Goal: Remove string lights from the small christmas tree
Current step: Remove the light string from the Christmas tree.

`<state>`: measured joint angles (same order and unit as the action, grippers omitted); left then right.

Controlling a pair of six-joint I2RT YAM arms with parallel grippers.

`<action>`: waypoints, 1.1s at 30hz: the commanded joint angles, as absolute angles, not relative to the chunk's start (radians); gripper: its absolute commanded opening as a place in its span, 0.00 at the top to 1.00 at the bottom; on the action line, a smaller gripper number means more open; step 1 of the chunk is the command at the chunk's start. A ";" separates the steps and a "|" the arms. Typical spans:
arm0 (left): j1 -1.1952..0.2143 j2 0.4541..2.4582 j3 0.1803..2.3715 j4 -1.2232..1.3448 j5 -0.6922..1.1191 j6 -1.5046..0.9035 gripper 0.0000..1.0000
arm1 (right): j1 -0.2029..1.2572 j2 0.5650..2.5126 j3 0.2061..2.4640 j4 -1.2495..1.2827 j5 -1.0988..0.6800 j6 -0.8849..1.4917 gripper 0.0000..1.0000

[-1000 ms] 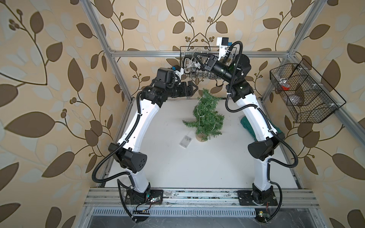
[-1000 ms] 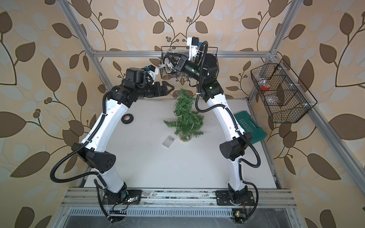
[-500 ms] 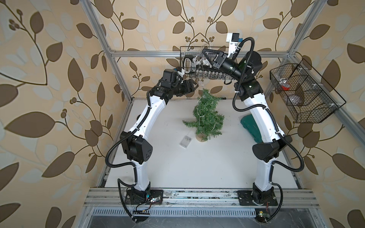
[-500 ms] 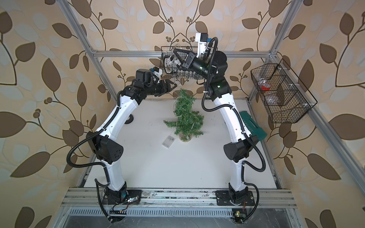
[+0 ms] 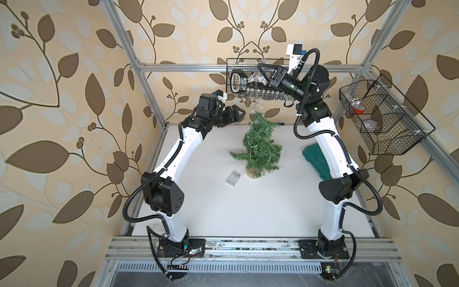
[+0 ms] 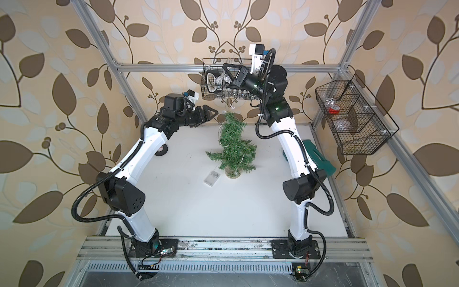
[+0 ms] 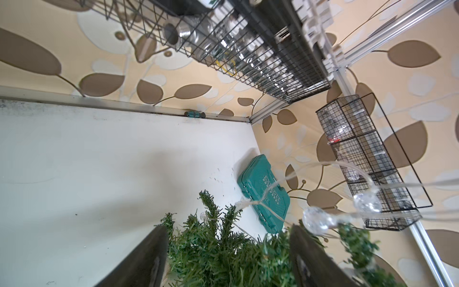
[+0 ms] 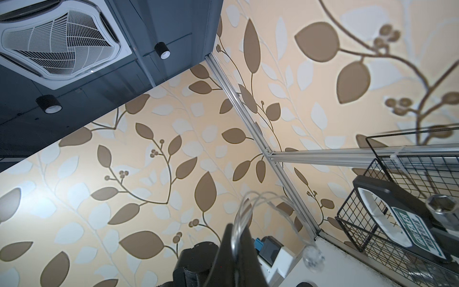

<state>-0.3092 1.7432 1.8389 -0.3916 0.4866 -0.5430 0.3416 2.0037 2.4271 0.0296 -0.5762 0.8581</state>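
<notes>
The robot's left gripper should move across to the strand of string lights (image 5: 258,106) above the treetop, close on it and lift it, because the bulbs (image 7: 317,220) hang outside the left gripper's open fingers.
The small christmas tree (image 5: 260,146) (image 6: 232,149) stands upright mid-table on its tan disc base. The string lights (image 5: 257,107) rise from a clear battery box (image 5: 233,178) on the table, wind through the branches and climb off the treetop. High up by the back basket, my right gripper (image 5: 260,68) (image 8: 238,231) is shut on the strand, which loops out past its tips with a bulb (image 8: 313,256) dangling. My left gripper (image 5: 242,113) (image 7: 228,228) is open just left of the treetop. Its fingers (image 7: 149,256) frame the upper branches, with two bulbs (image 7: 315,220) beside one finger.
A black wire basket (image 5: 231,99) with metal sockets hangs on the back rail, close to the right gripper. Another wire basket (image 5: 422,124) hangs on the right wall. A green case (image 5: 316,159) lies at the table's right edge, a black tape roll (image 6: 161,150) at the left, a screwdriver (image 7: 195,114) at the back.
My right gripper has swung slightly right, drawing the strand up off the treetop. My left arm has sunk a little, keeping its open gripper close to the treetop.
</notes>
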 commanded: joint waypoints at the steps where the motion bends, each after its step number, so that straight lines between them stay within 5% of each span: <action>1: -0.307 1.678 1.785 -0.216 0.548 -0.530 0.24 | 0.341 2.003 2.431 0.062 -0.576 0.850 1.00; 28: -0.362 1.949 1.980 0.003 0.695 -0.543 0.16 | 0.377 2.146 2.554 0.133 -0.486 0.853 1.00; 33: -0.362 2.008 2.038 -0.019 0.677 -0.538 0.20 | 0.376 2.151 2.564 0.134 -0.485 0.852 1.00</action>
<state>-0.3542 1.9888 1.9762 -0.0746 0.6552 -0.5503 0.3729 2.1426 2.5214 0.0956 -0.4995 0.8589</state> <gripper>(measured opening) 0.804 0.047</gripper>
